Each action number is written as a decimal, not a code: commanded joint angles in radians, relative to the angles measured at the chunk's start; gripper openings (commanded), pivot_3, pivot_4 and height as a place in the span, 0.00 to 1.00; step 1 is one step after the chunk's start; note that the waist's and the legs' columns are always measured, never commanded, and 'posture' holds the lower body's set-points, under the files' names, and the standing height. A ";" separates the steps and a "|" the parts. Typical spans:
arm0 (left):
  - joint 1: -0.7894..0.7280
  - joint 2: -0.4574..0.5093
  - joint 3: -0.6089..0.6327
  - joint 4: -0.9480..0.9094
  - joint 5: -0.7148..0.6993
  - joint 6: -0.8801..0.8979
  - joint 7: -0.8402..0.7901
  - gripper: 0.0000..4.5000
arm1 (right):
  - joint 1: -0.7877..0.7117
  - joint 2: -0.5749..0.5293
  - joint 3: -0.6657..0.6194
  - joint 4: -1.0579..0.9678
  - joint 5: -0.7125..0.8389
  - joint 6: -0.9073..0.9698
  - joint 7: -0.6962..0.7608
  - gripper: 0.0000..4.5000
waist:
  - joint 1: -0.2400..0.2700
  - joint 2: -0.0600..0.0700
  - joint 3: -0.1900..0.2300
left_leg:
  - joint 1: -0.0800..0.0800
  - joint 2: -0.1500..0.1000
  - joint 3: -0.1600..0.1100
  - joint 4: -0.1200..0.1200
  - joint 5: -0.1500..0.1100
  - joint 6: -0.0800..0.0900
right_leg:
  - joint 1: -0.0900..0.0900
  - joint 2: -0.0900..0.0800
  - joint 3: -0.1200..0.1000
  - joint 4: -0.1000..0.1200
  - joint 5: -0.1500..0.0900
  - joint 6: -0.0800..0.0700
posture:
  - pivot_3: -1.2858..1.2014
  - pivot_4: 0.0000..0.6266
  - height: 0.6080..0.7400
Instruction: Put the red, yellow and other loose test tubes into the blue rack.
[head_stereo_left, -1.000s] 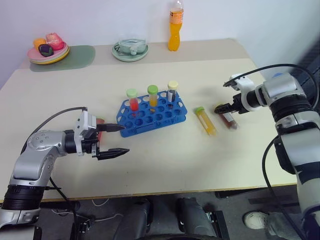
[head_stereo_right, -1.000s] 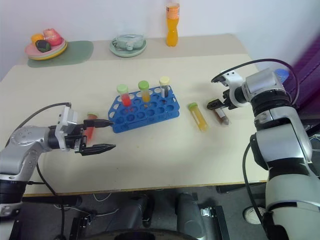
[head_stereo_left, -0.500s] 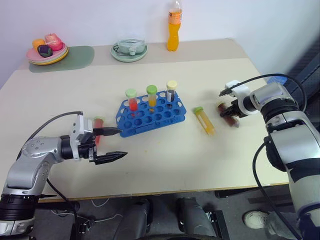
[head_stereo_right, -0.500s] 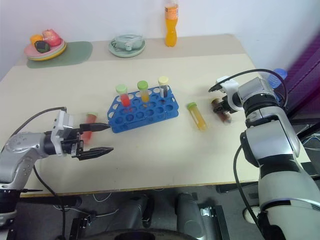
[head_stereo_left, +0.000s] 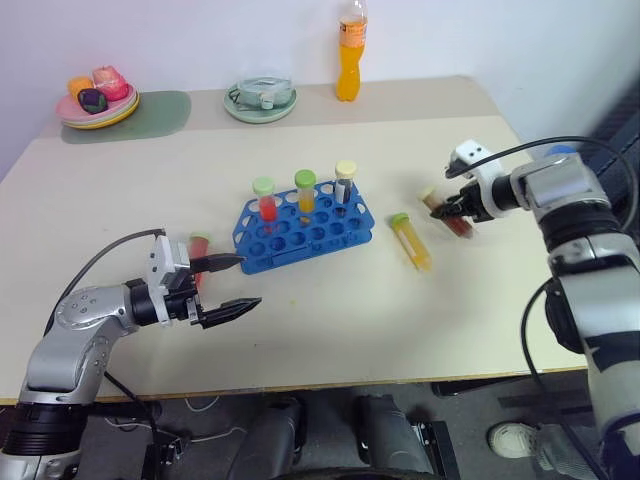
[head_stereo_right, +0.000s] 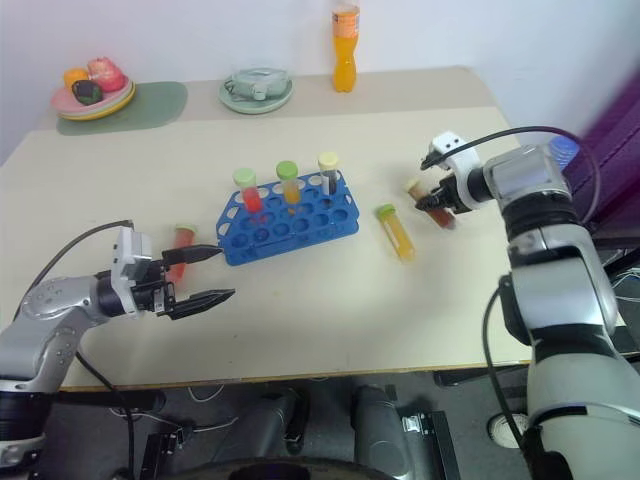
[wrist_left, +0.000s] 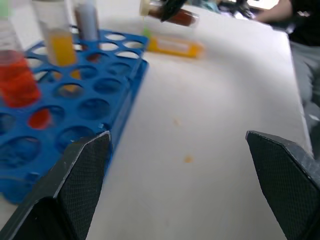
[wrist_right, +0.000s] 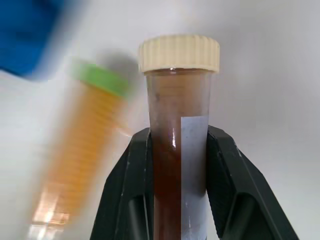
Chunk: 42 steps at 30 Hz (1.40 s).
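Next, my right gripper turns the brown test tube, now slanted in its grip, upright before lowering it into the rack's end (head_stereo_left: 355, 224) nearest the yellow test tube.
The blue rack (head_stereo_left: 305, 228) stands mid-table with three capped tubes upright in its back row. My right gripper (head_stereo_left: 447, 208) is shut on the brown test tube (wrist_right: 176, 150) with the cream cap, holding it tilted just above the table right of the rack. The yellow test tube (head_stereo_left: 411, 241) with the green cap lies flat between rack and right gripper. A red test tube (head_stereo_left: 198, 247) lies left of the rack, just behind my left gripper (head_stereo_left: 247, 281), which hovers open with nothing in it. The left wrist view looks past its fingers (wrist_left: 82, 167) at the rack (wrist_left: 75, 90).
Along the table's far edge stand a tall orange drink bottle (head_stereo_left: 350, 55), a pale green dish (head_stereo_left: 260, 102) and a plate of fruit (head_stereo_left: 97, 100) on a green mat (head_stereo_left: 150, 115). Bare tabletop lies in front of the rack.
My right gripper closed on the brown tube where it lay and lifted it off the table, slightly toward the rack. The left gripper stayed in place, still open.
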<state>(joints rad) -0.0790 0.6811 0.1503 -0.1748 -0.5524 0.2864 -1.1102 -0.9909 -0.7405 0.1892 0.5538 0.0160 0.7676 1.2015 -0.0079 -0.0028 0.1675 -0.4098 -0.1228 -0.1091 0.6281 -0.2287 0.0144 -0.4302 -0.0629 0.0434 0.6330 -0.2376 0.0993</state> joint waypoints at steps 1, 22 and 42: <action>0.000 -0.019 -0.005 -0.008 0.023 -0.042 0.019 1.00 | 0.149 0.026 -0.145 -0.444 0.134 0.144 -0.067 0.17 | -0.002 0.000 0.000 | 0.000 0.000 0.000 0.000 0.000 0.000 | 0.000 0.000 0.000 0.000 0.000 0.000 | 0.52 0.24 1.00; -0.048 -0.048 0.006 0.083 0.013 -0.052 0.009 1.00 | 0.472 0.714 -0.276 -0.395 0.183 -0.785 -0.714 0.17 | -0.009 0.000 -0.001 | 0.002 0.000 0.001 0.000 0.001 -0.002 | 0.000 0.001 0.001 0.003 0.000 0.000 | 0.52 0.24 1.00; -0.004 -0.055 0.017 0.053 0.011 -0.063 0.035 1.00 | 0.499 0.745 -0.195 -0.175 0.159 -0.973 -0.726 0.17 | -0.013 0.000 -0.001 | 0.005 0.000 0.001 -0.001 0.001 -0.002 | 0.001 0.001 0.001 0.003 0.000 0.000 | 0.52 0.24 1.00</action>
<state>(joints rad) -0.0889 0.6186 0.1362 -0.0858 -0.5263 0.2452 -1.0715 -0.4921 -0.0105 -0.0310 0.3586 0.1796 -0.2044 0.4670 -0.0207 -0.0028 0.1663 -0.4049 -0.1228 -0.1082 0.6274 -0.2274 0.0125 -0.4286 -0.0617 0.0445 0.6363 -0.2375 0.0991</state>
